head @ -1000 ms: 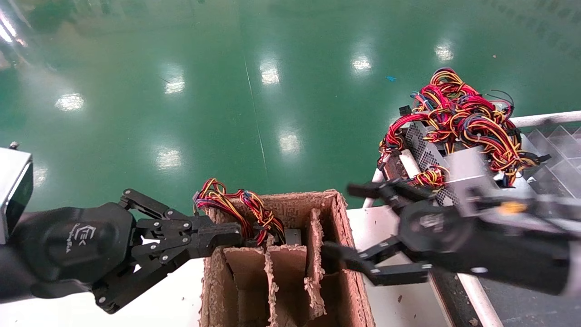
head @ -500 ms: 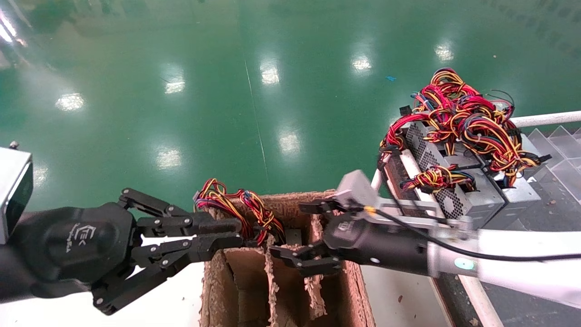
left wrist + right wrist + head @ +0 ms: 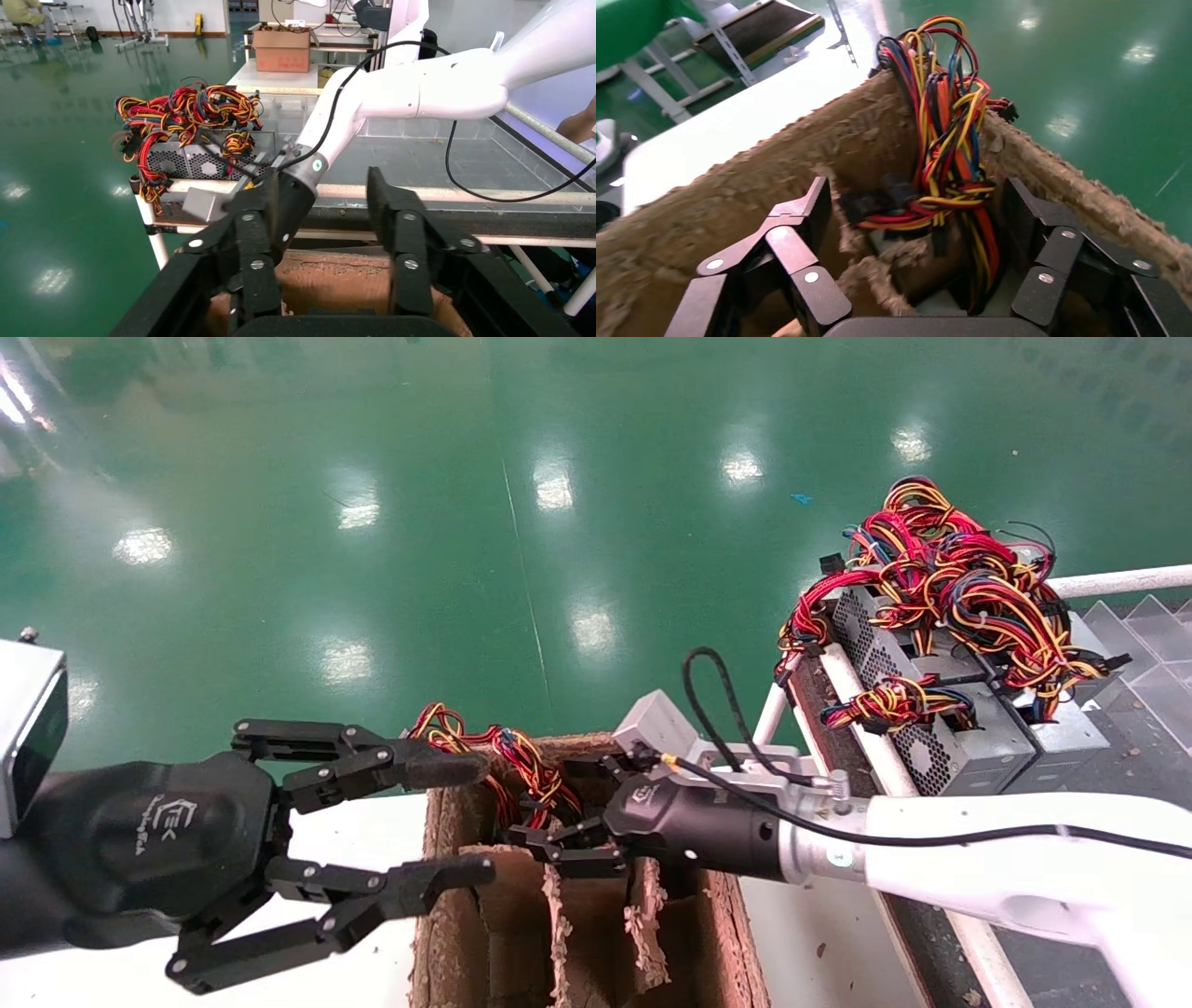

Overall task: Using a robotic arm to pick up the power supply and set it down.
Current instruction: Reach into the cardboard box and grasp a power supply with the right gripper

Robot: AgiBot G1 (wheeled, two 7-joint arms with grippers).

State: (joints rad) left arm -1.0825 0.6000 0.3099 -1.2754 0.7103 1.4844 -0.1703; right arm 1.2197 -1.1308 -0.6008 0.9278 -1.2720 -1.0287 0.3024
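I am about to lift the power supply's wire bundle [image 3: 538, 768], and another clump of wires [image 3: 439, 724] loops over the box corner, so I should expect that clump to stay behind.
A power supply [image 3: 510, 768] sits in the far left compartment of the brown cardboard box [image 3: 708, 896]. Mostly its red, yellow, black and blue wire bundle [image 3: 947, 151] shows, rising over the box rim; the metal body is almost hidden. My right gripper [image 3: 559, 814] on its white arm reaches into that compartment, open, with the wire bundle between its fingers [image 3: 807, 210] and no pad touching it. My left gripper [image 3: 470, 820] stands partly open at the box's left wall, its fingertips straddling the corner. In the left wrist view the left gripper [image 3: 323, 217] holds nothing.
Several more power supplies [image 3: 941, 738] with tangled wires lie on a white-railed rack [image 3: 852, 686] at the right. The box has ragged cardboard dividers [image 3: 643, 905] and stands on a white table [image 3: 819, 943]. Green floor lies beyond.
My right arm swung left from the rack and lowered its open gripper into the box around the wires. My left gripper, shut at the box's left wall before, has opened partly.
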